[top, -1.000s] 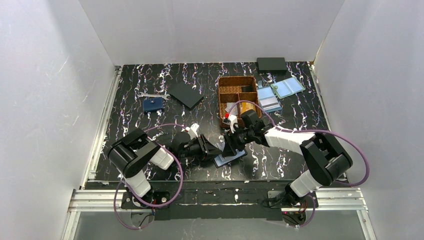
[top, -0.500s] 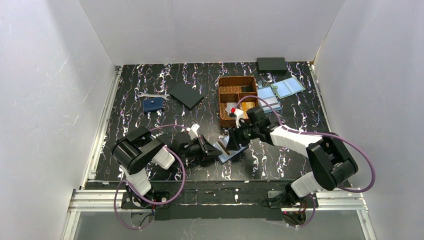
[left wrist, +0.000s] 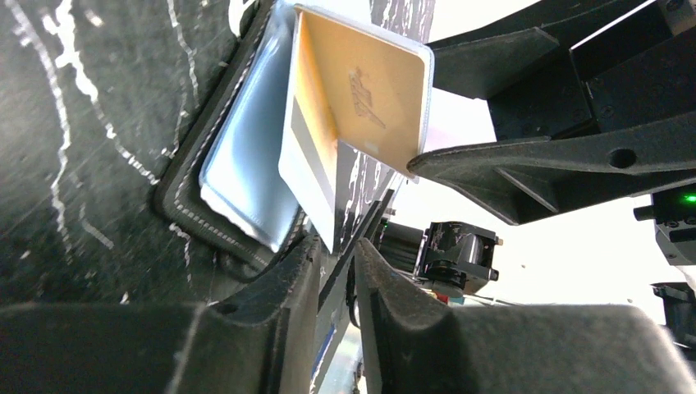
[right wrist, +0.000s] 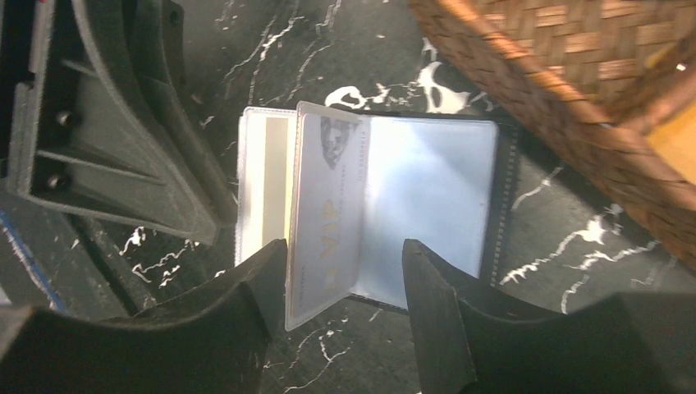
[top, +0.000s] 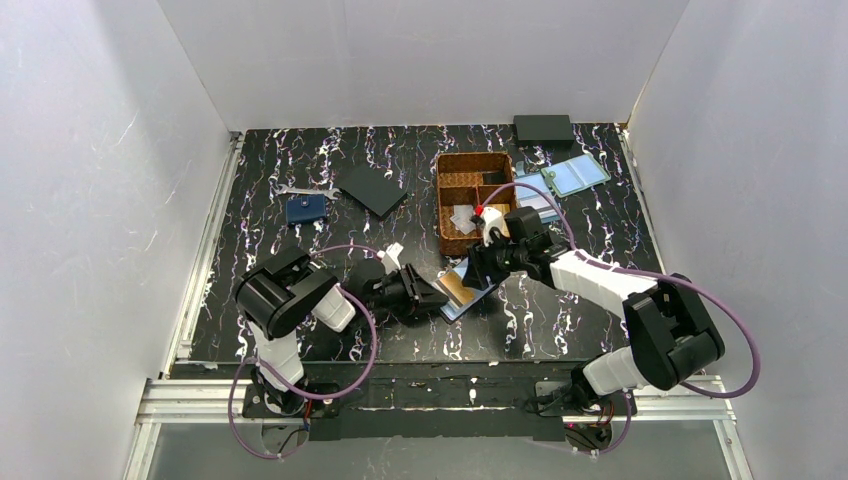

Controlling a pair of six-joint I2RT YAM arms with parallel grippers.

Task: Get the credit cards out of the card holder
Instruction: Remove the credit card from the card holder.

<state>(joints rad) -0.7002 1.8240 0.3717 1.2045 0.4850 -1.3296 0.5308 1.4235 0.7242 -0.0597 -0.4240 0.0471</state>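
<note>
My left gripper is meeting the standing sleeve's corner with only the ends of its fingers, so it should open, move in and pinch the sleeve's edge further in.
The card holder lies open on the table between both grippers, its pale blue inner face black-rimmed. One clear sleeve leaf stands up from the spine with an orange-gold credit card in it, pale-faced in the right wrist view. A second card's gold stripe shows in the flat left leaf. My left gripper sits at the holder's near edge, fingers a narrow gap apart, the sleeve's corner at the gap. My right gripper hangs open astride the standing leaf.
A woven brown basket with compartments stands just behind the holder, its wall close to the right gripper. Farther back lie pale blue holders, a black box, a black square and a navy wallet.
Both grippers and the card holder have shifted to the right and away from the arm bases. The sleeve leaf with the orange-gold card now faces up more plainly.
</note>
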